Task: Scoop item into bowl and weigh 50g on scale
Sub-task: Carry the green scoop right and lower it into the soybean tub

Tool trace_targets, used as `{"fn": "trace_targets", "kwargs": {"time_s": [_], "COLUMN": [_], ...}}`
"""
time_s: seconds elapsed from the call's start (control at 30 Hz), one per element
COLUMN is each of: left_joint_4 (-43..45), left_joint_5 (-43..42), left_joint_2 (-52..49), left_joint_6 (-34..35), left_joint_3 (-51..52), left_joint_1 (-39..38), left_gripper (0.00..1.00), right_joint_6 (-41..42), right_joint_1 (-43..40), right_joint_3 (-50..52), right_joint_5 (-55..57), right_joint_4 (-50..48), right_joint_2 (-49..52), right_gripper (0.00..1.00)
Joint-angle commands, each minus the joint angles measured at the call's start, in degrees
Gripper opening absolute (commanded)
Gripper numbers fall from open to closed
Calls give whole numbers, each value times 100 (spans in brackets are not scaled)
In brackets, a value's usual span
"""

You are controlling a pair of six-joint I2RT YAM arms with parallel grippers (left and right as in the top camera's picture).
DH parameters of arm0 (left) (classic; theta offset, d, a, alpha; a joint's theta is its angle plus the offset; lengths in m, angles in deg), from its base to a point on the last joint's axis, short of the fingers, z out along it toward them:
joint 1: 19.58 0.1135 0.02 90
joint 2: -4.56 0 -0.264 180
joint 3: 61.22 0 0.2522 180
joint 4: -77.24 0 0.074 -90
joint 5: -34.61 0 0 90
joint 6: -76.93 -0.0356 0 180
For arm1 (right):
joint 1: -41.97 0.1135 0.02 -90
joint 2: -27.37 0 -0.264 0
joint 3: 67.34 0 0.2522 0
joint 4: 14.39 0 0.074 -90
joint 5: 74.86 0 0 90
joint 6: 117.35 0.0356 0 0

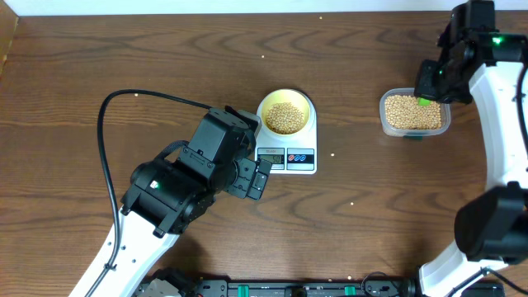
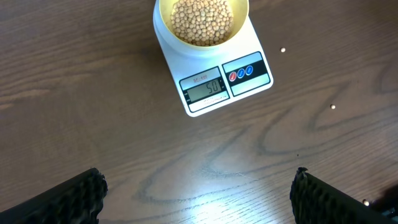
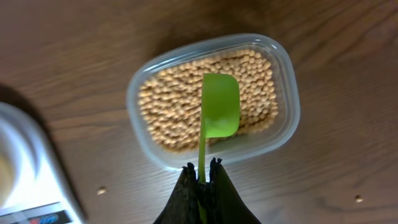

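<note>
I see the scale at 50 (image 2: 206, 90) and the green scoop over the clear tub. My right gripper should keep moving toward the beans (image 1: 414, 114) and let go of the scoop there.
The pale yellow bowl (image 1: 285, 112) holds tan beans (image 1: 285, 117) and sits on the white scale (image 1: 299, 162). In the left wrist view the bowl (image 2: 163, 28) and beans (image 2: 202, 20) are at the top, and the scale (image 2: 211, 93) reads about 50. My left gripper (image 2: 198, 193) is open and empty, near the scale's front. My right gripper (image 3: 203, 171) is shut on a green scoop (image 3: 219, 106), held empty above a clear tub (image 3: 283, 74) of beans (image 3: 168, 106). The overhead view shows it at the tub (image 1: 415, 112).
A few stray beans lie on the wooden table near the scale (image 2: 283, 50) and by the tub (image 3: 101, 191). A black cable (image 1: 124, 99) loops left of the left arm.
</note>
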Motion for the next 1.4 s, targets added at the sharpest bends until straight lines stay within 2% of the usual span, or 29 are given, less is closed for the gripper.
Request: {"fn": "trace_targets", "kwargs": {"time_s": [0.0, 0.3, 0.53, 0.57, 0.6, 0.63, 0.7, 0.73, 0.87, 1.03, 1.17, 1.37], "left_joint_4": [2, 4, 4, 4, 2, 2, 4, 2, 4, 2, 2, 4], "left_joint_5": [-31, -31, -31, -31, -31, -31, -31, -31, -31, -31, -31, -31], "left_joint_2": [-11, -11, -11, -11, -11, -11, -11, -11, -11, -11, -11, -11], "left_joint_6": [-50, -50, -50, -50, -50, -50, -50, -50, -50, -50, -50, -50], "left_joint_3": [-98, -101, -101, -101, -101, -101, -101, -101, -101, -101, -101, -98], "left_joint_1": [9, 9, 9, 9, 9, 9, 9, 9, 9, 9, 9, 9], "left_gripper": [97, 97, 97, 97, 97, 97, 97, 97, 97, 97, 97, 97], "right_joint_6": [-400, -632, -673, -673, -671, -671, -671, -673, -673, -870, -1185, -975], "right_joint_1": [46, 55, 55, 57, 57, 57, 61, 66, 94, 168, 286, 577], "right_joint_3": [232, 562, 684, 684, 682, 682, 682, 678, 634, 407, 367, 367], "right_joint_5": [341, 317, 317, 317, 315, 315, 291, 275, 273, -57, -732, -184], "right_joint_4": [-179, -863, -984, -990, -988, -981, -966, -964, -964, -789, -726, 50], "right_joint_2": [448, 883, 968, 964, 951, 942, 901, 872, 660, -94, -1062, -3067], "right_gripper": [1, 1, 1, 4, 16, 34, 85, 99, 99, 99, 99, 99]}}
